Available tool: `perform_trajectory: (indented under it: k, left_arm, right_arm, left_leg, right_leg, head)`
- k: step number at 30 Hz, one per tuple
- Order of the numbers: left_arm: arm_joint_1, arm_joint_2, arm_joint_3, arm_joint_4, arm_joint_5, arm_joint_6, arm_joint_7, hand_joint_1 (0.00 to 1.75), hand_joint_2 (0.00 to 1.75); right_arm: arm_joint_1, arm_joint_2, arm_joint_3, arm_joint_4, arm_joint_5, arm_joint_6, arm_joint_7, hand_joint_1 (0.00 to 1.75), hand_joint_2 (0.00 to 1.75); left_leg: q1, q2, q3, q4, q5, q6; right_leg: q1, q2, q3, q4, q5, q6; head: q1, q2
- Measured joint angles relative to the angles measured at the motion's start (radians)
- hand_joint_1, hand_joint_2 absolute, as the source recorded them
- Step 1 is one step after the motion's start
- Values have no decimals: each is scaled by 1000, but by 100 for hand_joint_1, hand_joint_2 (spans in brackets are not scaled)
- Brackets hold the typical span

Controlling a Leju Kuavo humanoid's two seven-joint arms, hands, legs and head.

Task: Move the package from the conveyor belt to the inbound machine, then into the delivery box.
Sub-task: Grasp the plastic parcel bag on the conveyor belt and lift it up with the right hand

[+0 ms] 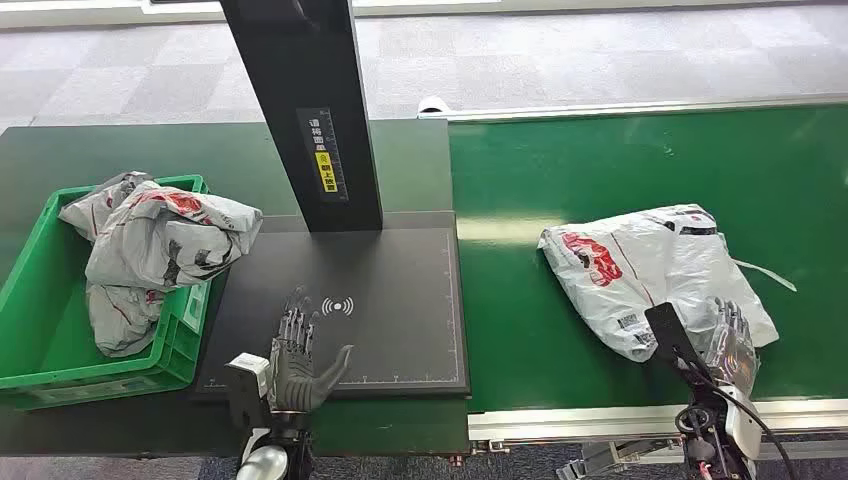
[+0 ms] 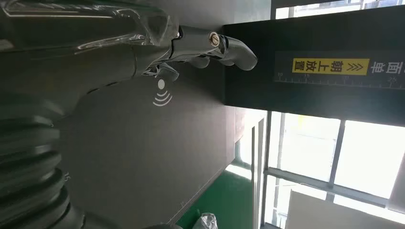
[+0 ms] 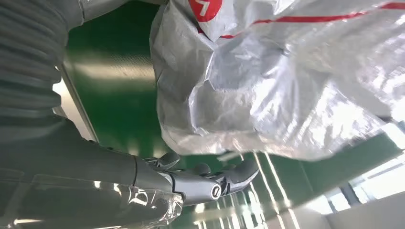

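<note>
The package (image 1: 655, 280) will spread open and show more hidden print when I pull it, because black print (image 1: 698, 230) is squashed short at its slumped far edge.
A white plastic package (image 1: 655, 265) with red print lies on the green conveyor belt (image 1: 640, 170); the right wrist view shows its crinkled skin (image 3: 286, 81) close up. My right hand (image 1: 732, 340) is at the package's near right corner, fingers spread, holding nothing; its fingers (image 3: 224, 179) sit just beside the bag. Whether they touch it I cannot tell. My left hand (image 1: 298, 352) hovers open over the near part of the black inbound machine plate (image 1: 400, 320), below the signal mark (image 1: 338, 305). The green delivery box (image 1: 60, 350) stands at the left with several packages (image 1: 165, 240).
A black post (image 1: 310, 110) with a yellow label rises from the back of the machine plate; it appears again as a dark post (image 2: 325, 62) in the left wrist view. The belt's metal front rail (image 1: 650, 420) runs near my right arm.
</note>
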Motion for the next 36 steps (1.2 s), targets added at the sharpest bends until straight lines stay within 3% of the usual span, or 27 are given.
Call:
perform_trajectory:
  k: [8,12,24,30,36]
  left_arm:
    - [6,0,-8,1,0,10,-5,0,175]
    - [10,0,-14,0,0,12,-8,0,175]
    - [8,0,-24,0,-1,9,-8,0,175]
    - [1,-1,-24,0,-8,4,1,0,175]
    - [-9,-5,-32,6,-9,-10,6,0,175]
  right_arm:
    - [29,24,88,-365,-30,32,28,0,175]
    - [36,31,110,-430,-51,66,23,0,175]
    - [20,49,145,-381,-62,110,15,0,175]
    - [-28,64,151,-266,-97,125,-17,0,175]
    - [-101,90,156,-92,-159,204,-69,0,175]
  left_leg:
    - [0,0,0,0,0,0]
    - [0,0,0,0,0,0]
    - [0,0,0,0,0,0]
    - [0,0,0,0,0,0]
    - [0,0,0,0,0,0]
  right_leg:
    - [0,0,0,0,0,0]
    - [0,0,0,0,0,0]
    - [0,0,0,0,0,0]
    - [0,0,0,0,0,0]
    - [0,0,0,0,0,0]
  head:
    - [0,0]
    - [0,0]
    - [0,0]
    - [0,0]
    - [0,0]
